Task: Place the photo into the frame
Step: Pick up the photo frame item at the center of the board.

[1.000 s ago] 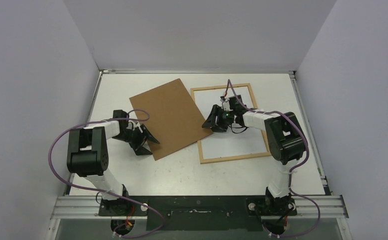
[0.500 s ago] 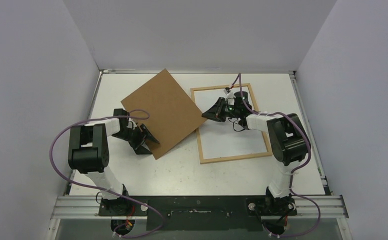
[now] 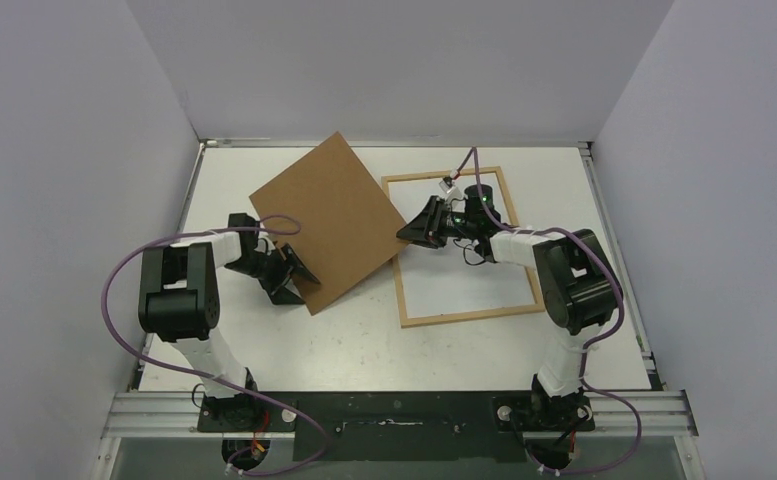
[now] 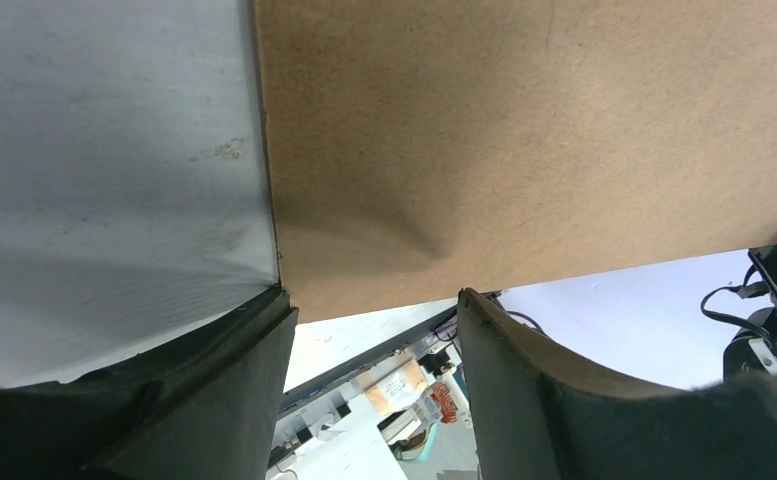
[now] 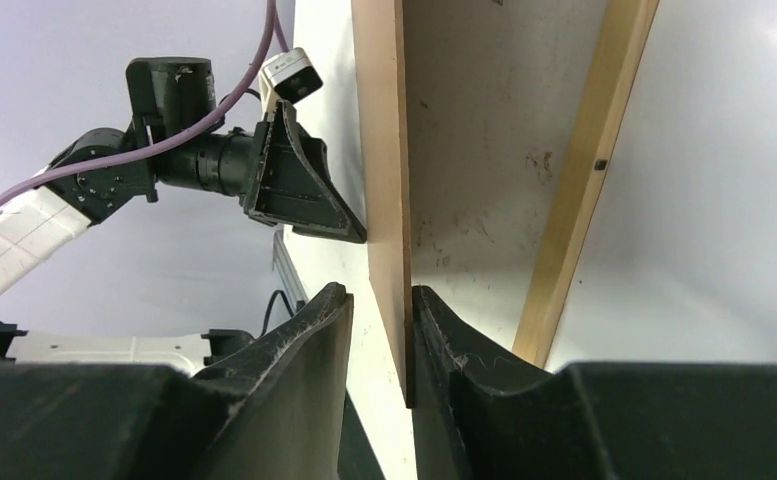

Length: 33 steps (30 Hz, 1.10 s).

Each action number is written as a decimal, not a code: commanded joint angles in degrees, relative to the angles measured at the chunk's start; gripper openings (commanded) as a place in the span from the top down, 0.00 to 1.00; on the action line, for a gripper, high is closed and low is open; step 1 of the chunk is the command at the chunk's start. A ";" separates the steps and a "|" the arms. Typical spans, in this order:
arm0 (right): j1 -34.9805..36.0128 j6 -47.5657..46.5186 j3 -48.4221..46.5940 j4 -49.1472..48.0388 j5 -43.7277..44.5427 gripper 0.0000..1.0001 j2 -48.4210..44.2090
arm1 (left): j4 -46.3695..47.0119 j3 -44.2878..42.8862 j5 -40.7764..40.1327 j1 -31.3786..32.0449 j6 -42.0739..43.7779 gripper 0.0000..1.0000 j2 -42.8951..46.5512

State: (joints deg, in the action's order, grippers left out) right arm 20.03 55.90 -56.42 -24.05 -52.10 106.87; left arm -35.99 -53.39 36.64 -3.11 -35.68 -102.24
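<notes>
The panel's raised edge (image 3: 388, 212) is at my right gripper, its arm over the frame, so my left gripper should grasp the panel's opposite edge (image 4: 267, 125) before carrying it over.
The frame (image 3: 469, 315) of light wood lies flat at the right of the table, and a plain white sheet, the photo (image 3: 469, 280), fills its inside. In the right wrist view the frame's strip (image 5: 584, 180) borders that white sheet (image 5: 724, 200). The brown hardboard panel (image 3: 324, 215) stands tilted, its right edge raised. My right gripper (image 3: 411, 228) straddles that edge (image 5: 384, 150): one finger touches it, the other stands a little apart, so the gripper (image 5: 379, 290) is open. My left gripper (image 3: 294, 275) is open at the panel's near-left edge (image 4: 524, 130), its fingertips (image 4: 374, 295) just below the board.
White walls close in the table on three sides. A metal rail (image 3: 394, 410) with both arm bases runs along the near edge. The panel's right corner overhangs the frame's left strip (image 3: 398, 270).
The panel's right edge has risen off the table and the board has swung toward the back. My right gripper moved back-left onto that edge. The left gripper barely shifted.
</notes>
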 commanded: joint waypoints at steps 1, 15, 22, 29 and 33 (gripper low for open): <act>1.14 -3.69 -4.34 -0.26 1.57 0.73 -1.96 | 5.83 -1.15 -5.69 0.05 3.67 0.41 -2.93; 4.02 7.15 -4.11 -16.09 7.05 0.93 0.80 | 6.09 -2.22 -5.60 -0.13 3.59 0.41 -2.71; 2.92 -0.42 -6.99 -0.72 15.95 1.00 -7.95 | 6.75 -3.04 -4.14 -2.94 0.22 0.40 4.79; 0.72 5.11 -9.96 6.55 20.11 1.00 -10.08 | 7.62 -1.72 -5.84 -7.77 -4.90 0.12 18.47; -0.26 12.43 -11.35 10.22 19.01 1.00 -10.74 | 14.04 3.23 -4.29 -8.23 -10.65 0.03 22.31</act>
State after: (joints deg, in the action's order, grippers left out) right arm 20.56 61.12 -64.79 -15.09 -33.54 99.09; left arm -28.67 -54.00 31.62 -11.35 -40.84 -81.69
